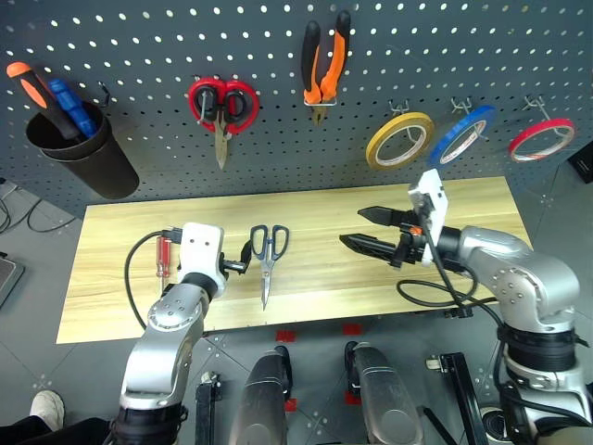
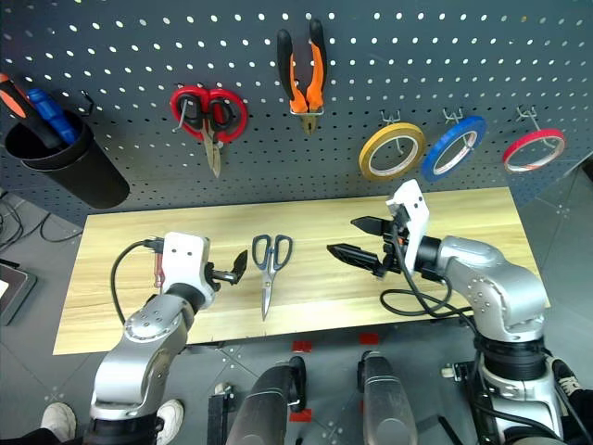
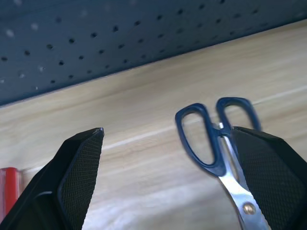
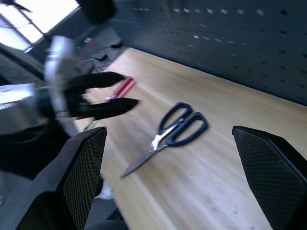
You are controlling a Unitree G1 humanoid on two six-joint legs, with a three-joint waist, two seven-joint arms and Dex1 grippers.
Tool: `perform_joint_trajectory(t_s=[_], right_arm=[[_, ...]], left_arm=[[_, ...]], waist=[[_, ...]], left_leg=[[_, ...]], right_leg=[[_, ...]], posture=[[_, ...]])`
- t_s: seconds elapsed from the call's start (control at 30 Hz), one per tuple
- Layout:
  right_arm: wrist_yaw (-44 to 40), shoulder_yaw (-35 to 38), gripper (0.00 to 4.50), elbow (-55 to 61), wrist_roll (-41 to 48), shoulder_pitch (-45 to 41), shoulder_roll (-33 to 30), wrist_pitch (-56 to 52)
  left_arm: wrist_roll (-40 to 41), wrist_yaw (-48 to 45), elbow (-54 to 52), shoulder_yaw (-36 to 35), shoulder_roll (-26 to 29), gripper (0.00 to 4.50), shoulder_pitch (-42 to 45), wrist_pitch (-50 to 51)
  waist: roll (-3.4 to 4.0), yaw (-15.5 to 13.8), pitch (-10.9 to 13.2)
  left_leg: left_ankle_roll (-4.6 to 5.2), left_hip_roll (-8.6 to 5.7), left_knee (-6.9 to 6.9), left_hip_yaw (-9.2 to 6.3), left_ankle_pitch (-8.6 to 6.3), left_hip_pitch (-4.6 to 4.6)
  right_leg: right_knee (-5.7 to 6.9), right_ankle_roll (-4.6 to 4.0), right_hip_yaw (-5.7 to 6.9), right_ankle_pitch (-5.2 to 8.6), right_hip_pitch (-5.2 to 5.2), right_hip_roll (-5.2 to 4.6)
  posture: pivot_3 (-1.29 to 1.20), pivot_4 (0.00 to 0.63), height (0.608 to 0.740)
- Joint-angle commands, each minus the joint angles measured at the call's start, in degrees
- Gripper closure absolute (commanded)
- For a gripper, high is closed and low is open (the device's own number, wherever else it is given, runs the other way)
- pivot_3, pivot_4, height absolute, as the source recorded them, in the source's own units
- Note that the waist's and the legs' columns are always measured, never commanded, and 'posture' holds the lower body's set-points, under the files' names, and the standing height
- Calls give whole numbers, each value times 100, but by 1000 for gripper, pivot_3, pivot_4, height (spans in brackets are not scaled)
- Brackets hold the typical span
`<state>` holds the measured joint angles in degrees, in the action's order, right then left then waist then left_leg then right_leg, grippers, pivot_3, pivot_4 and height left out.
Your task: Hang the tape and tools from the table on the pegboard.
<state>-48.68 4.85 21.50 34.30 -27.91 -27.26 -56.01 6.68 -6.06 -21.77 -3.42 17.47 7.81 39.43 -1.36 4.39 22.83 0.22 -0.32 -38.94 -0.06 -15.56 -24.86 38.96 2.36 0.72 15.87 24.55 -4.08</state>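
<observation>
The scissors point(image 1: 269, 247) are off-centre under the left gripper's finger, so the robot should move it across and pinch the blades at the pivot point(image 1: 267, 269), so that the handles stay free for the hook.
Dark-blue-handled scissors point(image 1: 268, 252) lie on the pale wood table point(image 1: 111, 278), blades toward the front edge. A small red-handled screwdriver point(image 1: 163, 257) lies to their left. My left gripper point(image 3: 168, 132) hovers open low over the table between the two, its right finger by the scissors' handles. My right gripper point(image 1: 352, 227) is open and empty, pointing left above the table to the right of the scissors. On the pegboard point(image 1: 445, 56) hang the orange-and-black pliers point(image 1: 324, 60) and, at far right, the red tape point(image 1: 541, 139).
A black cup point(image 1: 79, 148) at the pegboard's left holds orange and blue screwdrivers. Red-handled scissors point(image 1: 222, 104), a yellow roll point(image 1: 399, 140) and a blue roll point(image 1: 463, 134) hang on hooks. A black cable point(image 1: 435, 292) loops near the table's front right.
</observation>
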Motion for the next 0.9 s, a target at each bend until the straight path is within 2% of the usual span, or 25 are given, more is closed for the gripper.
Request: perform_joint_trajectory(t_s=[0.03, 0.4, 0.73, 0.9], right_arm=[[-407, -86, 21, 281, 282, 143, -232, 338], [-766, -648, 21, 29, 240, 190, -348, 1031], [-790, -621, 21, -16, 337, 227, -543, 1116], [-789, -648, 21, -63, 390, 203, -577, 1129]], left_arm=[[-148, 201, 197, 86, -164, 0, 101, 277], [-440, 558, 940, 155, -426, 0, 889, 836], [-379, 688, -527, 412, -1012, 0, 262, 1702], [-453, 872, -736, 403, -1244, 0, -22, 2054]], waist=[[-10, 44, 6], [-42, 55, 29], [-55, 49, 90], [-55, 54, 102]], left_leg=[[0, -1, 0, 2, 0, 0], [0, 2, -4, 0, 0, 2], [-1, 3, -3, -5, 1, 2], [-1, 3, -2, -9, 1, 5]], right_leg=[[-1, 1, -2, -1, 0, -2], [1, 2, 0, -1, -2, -3], [-1, 2, -13, -1, -6, -12], [-1, 2, -12, -2, -13, -10]], posture=[[-195, 410, 740], [-177, 445, 740], [-181, 457, 740], [-175, 458, 740]])
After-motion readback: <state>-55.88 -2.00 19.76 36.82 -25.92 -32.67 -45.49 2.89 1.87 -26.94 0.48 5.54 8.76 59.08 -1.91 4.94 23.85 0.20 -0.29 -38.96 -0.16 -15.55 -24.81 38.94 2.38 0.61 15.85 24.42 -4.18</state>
